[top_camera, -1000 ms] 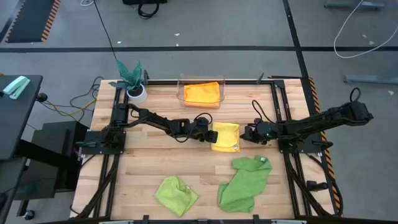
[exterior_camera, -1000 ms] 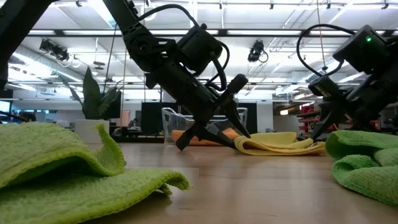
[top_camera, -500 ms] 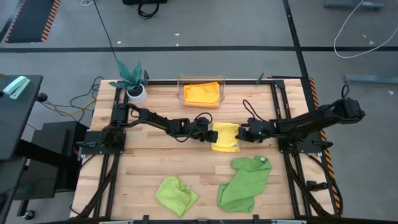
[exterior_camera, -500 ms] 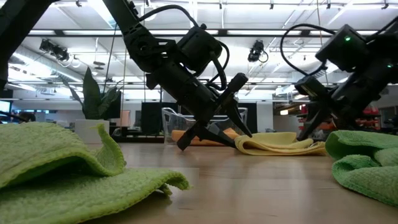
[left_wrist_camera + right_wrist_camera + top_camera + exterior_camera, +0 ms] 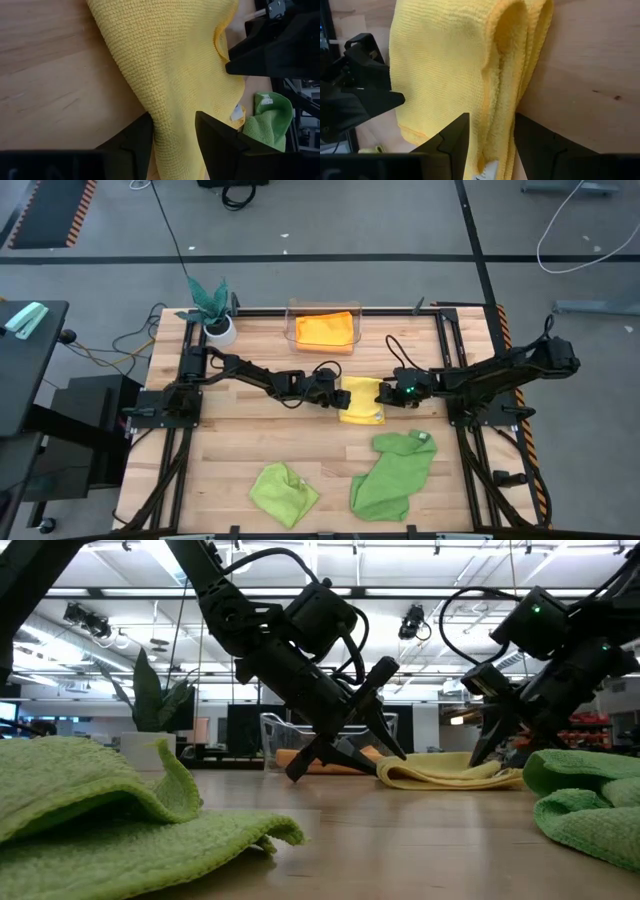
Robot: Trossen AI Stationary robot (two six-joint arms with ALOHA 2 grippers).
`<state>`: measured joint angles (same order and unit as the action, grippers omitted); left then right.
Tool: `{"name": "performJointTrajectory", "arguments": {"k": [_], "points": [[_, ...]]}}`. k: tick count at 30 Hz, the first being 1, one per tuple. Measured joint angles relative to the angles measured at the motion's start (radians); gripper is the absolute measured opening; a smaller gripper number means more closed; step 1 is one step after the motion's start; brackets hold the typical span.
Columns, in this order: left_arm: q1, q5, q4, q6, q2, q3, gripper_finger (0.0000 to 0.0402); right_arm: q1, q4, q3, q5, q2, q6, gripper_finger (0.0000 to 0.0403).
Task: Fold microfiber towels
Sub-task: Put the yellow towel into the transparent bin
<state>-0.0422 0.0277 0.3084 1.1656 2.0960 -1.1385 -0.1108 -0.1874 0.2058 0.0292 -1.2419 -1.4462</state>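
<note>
The yellow towel's folded layers stand between the fingers of the robot's right gripper, so the towel should stay folded when the robot carries it to the clear bin.
A folded yellow towel lies flat on the wooden table's middle. My left gripper is open at the towel's left edge, slanting down from the table's left. My right gripper is open at the towel's right side, one finger on either side of its folded edge. Whether the right gripper touches the towel does not show. A lime green towel and a larger mid-green towel lie crumpled near the front edge. An orange towel lies folded in a clear bin. My left gripper has its open fingers low over the yellow towel's left edge, slanting down from the table's left. The cloth fills the gap between them and lies flat on the table. I cannot tell whether the fingers touch it.
The clear bin stands at the back middle, and a teal-leaved plant in a white pot at the back left corner. Black rails run along the table's left and right sides. Bare wood shows between the yellow towel and the green ones.
My right gripper has moved toward the table's left edge, up to the yellow towel's right side, and now has its open fingers astride the folded edge. The towel has not moved.
</note>
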Motion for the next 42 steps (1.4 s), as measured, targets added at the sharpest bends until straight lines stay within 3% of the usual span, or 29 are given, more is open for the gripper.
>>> {"name": "performJointTrajectory", "arguments": {"k": [9, 21, 26, 42], "points": [[0.0, -0.001, 0.031, 0.0, 0.002, 0.0, 0.0124, -0.024, -0.013, -0.002, 0.008, -0.002, -0.02, 0.0145], [0.0, 0.013, 0.032, -0.013, 0.002, 0.0, 0.0014, -0.026, -0.007, -0.005, -0.007, -0.005, -0.016, 0.0049], [0.0, 0.026, 0.032, -0.049, 0.002, 0.0, 0.0018, -0.026, -0.011, -0.005, -0.036, -0.005, 0.007, 0.0009], [0.0, 0.028, 0.031, -0.083, -0.048, 0.0, 0.0008, -0.016, -0.007, 0.081, -0.06, -0.003, 0.128, 0.0003]]}}
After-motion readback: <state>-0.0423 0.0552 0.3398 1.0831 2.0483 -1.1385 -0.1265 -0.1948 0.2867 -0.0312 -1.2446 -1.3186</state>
